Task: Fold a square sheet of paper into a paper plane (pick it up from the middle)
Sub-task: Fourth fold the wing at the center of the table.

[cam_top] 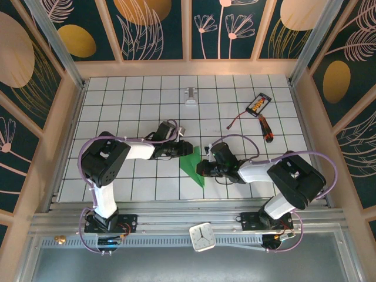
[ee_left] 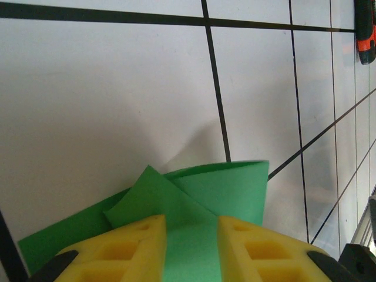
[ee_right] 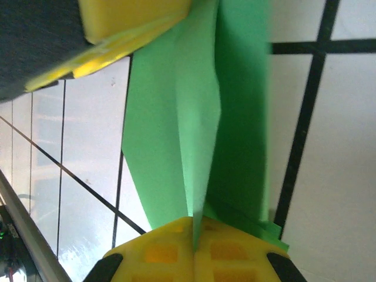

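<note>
My left gripper is over the paper's flat far end. It should move to the raised centre fold beside my right gripper and hold the paper there.
The square sheet of paper is folded into a bright green pointed paper plane shape near the table's middle front, between my two grippers. My right gripper is shut on a raised centre fold of the plane, and the flaps spread to either side. It reaches in from the right. My left gripper comes from the left; its yellow fingers stand apart over the paper, which lies flat in the gap. One left finger rests at the paper's far end.
A red-handled screwdriver lies at the right back, also at the left wrist view's top corner. A small device with a cable lies behind it. A grey bracket sits at the back centre. A clock lies on the front rail.
</note>
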Action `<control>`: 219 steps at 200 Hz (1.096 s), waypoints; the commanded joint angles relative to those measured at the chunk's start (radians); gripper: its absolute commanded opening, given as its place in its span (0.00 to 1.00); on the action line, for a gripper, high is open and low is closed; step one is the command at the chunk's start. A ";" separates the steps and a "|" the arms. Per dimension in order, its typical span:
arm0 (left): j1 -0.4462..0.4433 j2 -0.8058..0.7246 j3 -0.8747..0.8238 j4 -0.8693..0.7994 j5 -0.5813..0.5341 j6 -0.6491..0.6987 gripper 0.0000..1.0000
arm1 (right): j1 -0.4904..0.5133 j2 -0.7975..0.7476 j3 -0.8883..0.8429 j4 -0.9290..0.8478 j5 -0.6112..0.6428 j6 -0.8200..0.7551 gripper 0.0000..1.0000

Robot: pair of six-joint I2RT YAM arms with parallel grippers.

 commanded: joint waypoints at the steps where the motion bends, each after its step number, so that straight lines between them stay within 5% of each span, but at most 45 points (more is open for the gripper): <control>1: 0.006 -0.038 0.023 -0.054 -0.016 0.020 0.32 | -0.007 -0.008 -0.035 0.010 0.015 0.009 0.02; 89: -0.056 -0.201 -0.040 -0.035 0.043 -0.043 0.35 | -0.008 0.008 -0.056 0.062 0.005 0.026 0.00; 219: -0.120 -0.049 -0.044 0.042 0.128 -0.136 0.20 | -0.014 0.015 -0.061 0.064 0.003 0.026 0.00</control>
